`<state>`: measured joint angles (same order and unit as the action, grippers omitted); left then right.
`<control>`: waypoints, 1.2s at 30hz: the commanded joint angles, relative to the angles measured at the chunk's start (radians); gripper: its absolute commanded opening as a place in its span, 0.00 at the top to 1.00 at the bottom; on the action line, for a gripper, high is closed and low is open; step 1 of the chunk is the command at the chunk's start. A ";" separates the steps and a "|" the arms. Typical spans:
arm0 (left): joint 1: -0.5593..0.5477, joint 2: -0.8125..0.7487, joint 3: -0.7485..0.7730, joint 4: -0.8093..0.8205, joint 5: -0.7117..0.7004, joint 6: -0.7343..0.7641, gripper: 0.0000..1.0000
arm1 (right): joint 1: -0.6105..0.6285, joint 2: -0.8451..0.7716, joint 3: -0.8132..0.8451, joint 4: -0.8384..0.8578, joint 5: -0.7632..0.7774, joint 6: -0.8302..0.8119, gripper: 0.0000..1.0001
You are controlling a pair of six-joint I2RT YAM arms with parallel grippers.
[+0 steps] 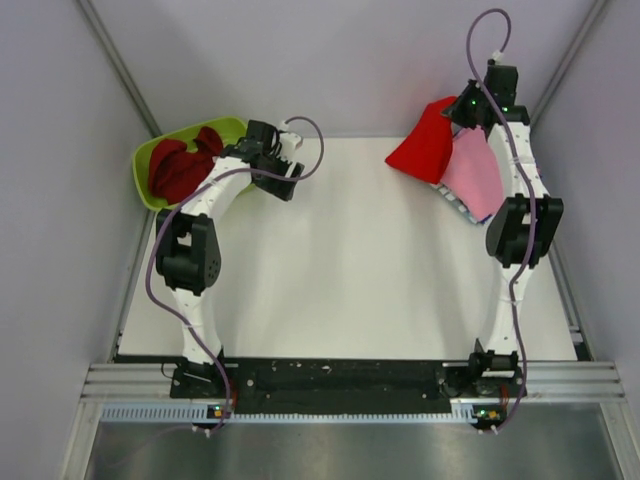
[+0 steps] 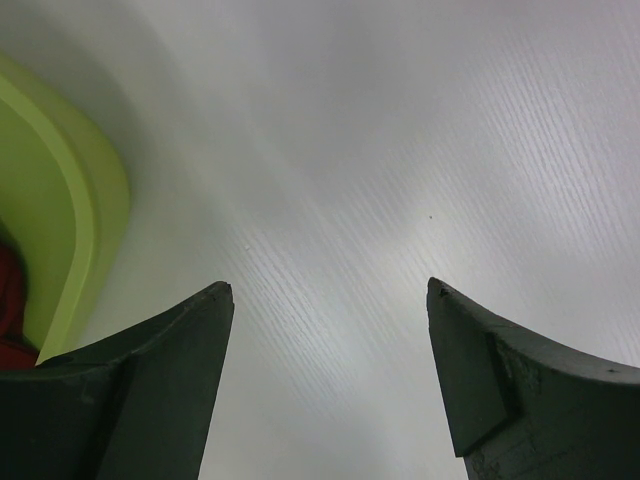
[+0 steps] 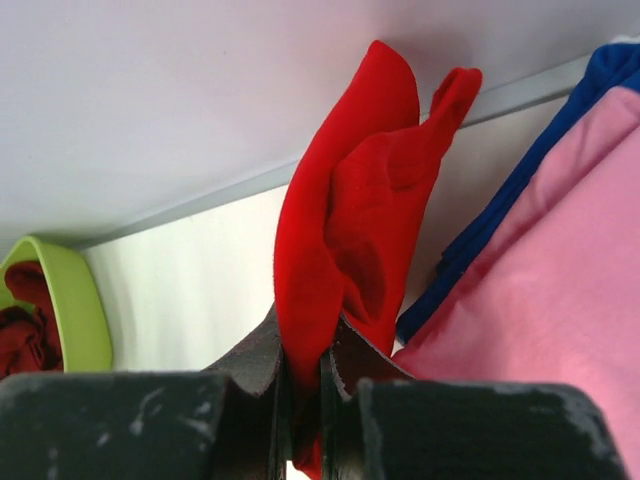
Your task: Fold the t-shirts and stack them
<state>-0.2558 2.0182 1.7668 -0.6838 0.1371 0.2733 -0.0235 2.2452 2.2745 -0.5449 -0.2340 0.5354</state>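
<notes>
Next, I pull the bright red t-shirt's loose end (image 1: 416,157) across the pink t-shirt (image 1: 476,178) with my right gripper before I lay it down, because it is hanging beside the stack.
My right gripper (image 1: 462,108) is shut on the bright red t-shirt (image 1: 425,143) at the table's far right. It holds it lifted, with the cloth hanging leftward; the wrist view shows the red cloth (image 3: 350,230) pinched between the jaws (image 3: 305,365). A pink t-shirt (image 1: 473,172) lies on blue ones (image 3: 510,190) just right of it. A darker red t-shirt (image 1: 182,165) lies crumpled in the lime-green tub (image 1: 150,165) at far left. My left gripper (image 1: 290,180) is open and empty over bare table beside the tub (image 2: 328,290).
The white table (image 1: 350,260) spreads between the arms. Grey walls close in on the back and both sides. The green tub's rim (image 2: 90,200) sits just left of my left fingers. A metal rail runs along the near edge (image 1: 350,385).
</notes>
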 commanded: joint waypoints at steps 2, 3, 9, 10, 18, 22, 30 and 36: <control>0.000 -0.046 0.023 -0.016 0.010 0.017 0.18 | -0.052 -0.074 0.082 0.031 -0.001 0.017 1.00; 0.000 -0.045 0.023 -0.016 0.010 0.015 0.18 | -0.059 -0.082 0.085 0.030 0.001 0.014 1.00; 0.000 -0.041 0.036 -0.025 0.012 0.015 0.18 | -0.096 -0.128 0.082 0.017 -0.019 0.008 1.00; 0.000 -0.042 0.036 -0.025 0.012 0.015 0.17 | -0.102 -0.137 0.079 0.016 -0.021 0.006 1.00; 0.000 -0.036 0.039 -0.030 0.013 0.017 0.17 | -0.107 -0.193 0.108 -0.001 -0.010 -0.029 1.00; 0.000 -0.044 0.040 -0.030 0.010 0.017 0.17 | -0.112 -0.234 0.080 -0.003 -0.011 -0.040 1.00; 0.000 -0.050 0.034 -0.030 0.010 0.026 0.17 | -0.184 -0.340 -0.096 0.000 -0.047 -0.066 1.00; 0.000 -0.042 0.040 -0.031 0.022 0.023 0.17 | -0.240 -0.397 -0.292 0.019 -0.077 -0.095 1.00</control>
<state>-0.2558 2.0182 1.7672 -0.7197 0.1417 0.2874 -0.2314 1.9072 2.0487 -0.5747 -0.2695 0.4656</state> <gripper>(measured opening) 0.828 0.045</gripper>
